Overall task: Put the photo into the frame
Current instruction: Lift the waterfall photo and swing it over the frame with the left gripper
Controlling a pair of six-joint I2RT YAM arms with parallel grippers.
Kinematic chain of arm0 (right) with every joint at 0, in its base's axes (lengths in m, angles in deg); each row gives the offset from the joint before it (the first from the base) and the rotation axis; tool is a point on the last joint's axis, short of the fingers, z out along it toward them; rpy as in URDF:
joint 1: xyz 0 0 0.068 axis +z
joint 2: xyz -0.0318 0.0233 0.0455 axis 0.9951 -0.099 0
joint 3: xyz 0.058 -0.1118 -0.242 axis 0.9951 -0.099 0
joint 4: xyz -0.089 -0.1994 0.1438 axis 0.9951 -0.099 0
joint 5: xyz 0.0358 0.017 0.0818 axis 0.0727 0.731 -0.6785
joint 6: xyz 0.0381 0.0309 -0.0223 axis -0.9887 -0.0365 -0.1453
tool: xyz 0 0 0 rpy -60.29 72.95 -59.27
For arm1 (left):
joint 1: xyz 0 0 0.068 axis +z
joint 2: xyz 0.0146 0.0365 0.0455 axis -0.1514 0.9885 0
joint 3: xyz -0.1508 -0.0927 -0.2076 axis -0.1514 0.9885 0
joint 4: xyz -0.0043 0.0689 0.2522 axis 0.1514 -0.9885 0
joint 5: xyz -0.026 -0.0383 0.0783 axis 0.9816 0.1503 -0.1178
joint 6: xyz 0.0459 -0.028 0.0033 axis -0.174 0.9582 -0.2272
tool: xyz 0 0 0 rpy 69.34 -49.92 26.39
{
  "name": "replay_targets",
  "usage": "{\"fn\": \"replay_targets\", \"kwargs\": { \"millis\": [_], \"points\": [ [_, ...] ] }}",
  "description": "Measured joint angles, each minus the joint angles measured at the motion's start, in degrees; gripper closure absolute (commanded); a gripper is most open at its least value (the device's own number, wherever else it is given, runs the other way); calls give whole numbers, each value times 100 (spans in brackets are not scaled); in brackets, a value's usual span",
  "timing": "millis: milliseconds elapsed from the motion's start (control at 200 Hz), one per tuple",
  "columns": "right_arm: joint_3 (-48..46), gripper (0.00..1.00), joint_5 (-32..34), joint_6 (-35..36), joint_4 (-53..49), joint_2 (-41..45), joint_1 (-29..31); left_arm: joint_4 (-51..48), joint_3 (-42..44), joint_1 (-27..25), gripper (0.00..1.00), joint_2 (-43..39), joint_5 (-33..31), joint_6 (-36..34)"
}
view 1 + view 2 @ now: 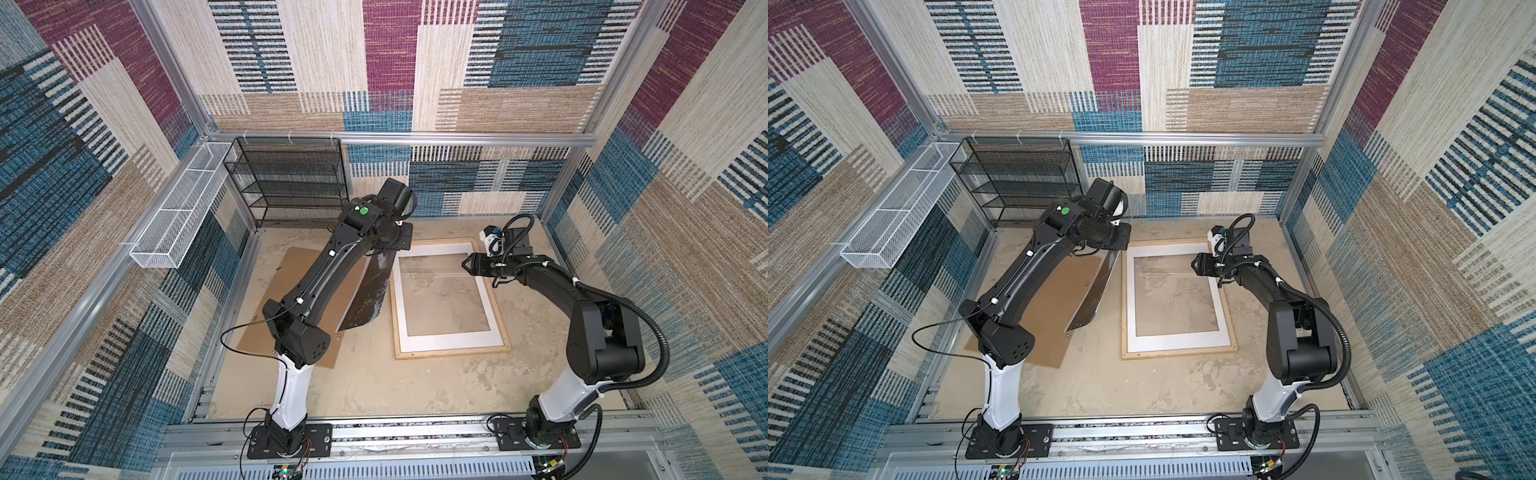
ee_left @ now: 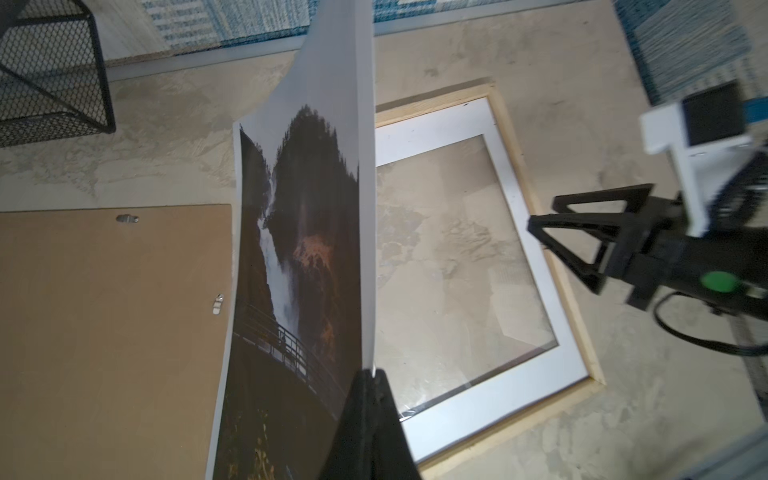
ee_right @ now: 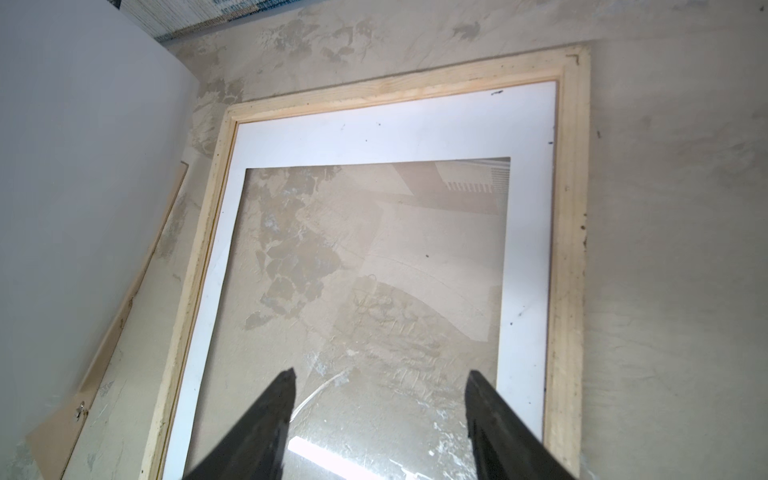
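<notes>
The photo's loose side (image 1: 369, 301) hangs toward the backing board with the photo's printed side showing, so my left gripper should move the photo across the frame (image 1: 444, 294) and then turn it face down.
The photo (image 2: 299, 249), a waterfall print with a white edge, hangs curved and nearly on edge between the brown backing board (image 2: 112, 332) and the frame (image 2: 519, 419). My left gripper (image 2: 372, 372) is shut on the photo's edge. In both top views the photo (image 1: 370, 291) (image 1: 1094, 291) droops from under the left wrist. The pale wooden frame (image 1: 453, 353) (image 1: 1179, 353) (image 3: 567, 249) lies flat, holding a white mat (image 3: 374, 133) over glass. My right gripper (image 1: 466, 264) (image 1: 1195, 264) (image 3: 381, 374) hovers open above the frame's far right part, holding nothing.
The backing board (image 1: 299, 266) lies flat left of the frame, partly under the left arm. A black mesh rack (image 1: 291, 183) stands at the back left and a white wire basket (image 1: 178, 208) hangs on the left wall. Patterned walls enclose the table.
</notes>
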Motion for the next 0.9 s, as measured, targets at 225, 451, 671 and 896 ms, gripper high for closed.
{"fn": "replay_targets", "kwargs": {
  "millis": [225, 451, 671, 896],
  "points": [
    [-291, 32, -387, -201, 256, 101, -378, 85, -1499, -52, 100, 17, 903, 291],
    [-411, 30, -664, -356, 433, 188, -468, 1051, 455, 304, 100, -841, 1016, 658],
    [-426, 30, -826, -402, 476, 157, -481, 1438, 1744, 514, 100, -597, 787, 754],
    [-424, 30, -979, -404, 544, 136, -483, 1552, 1764, 94, 86, -155, 1091, 525]
  ]
}}
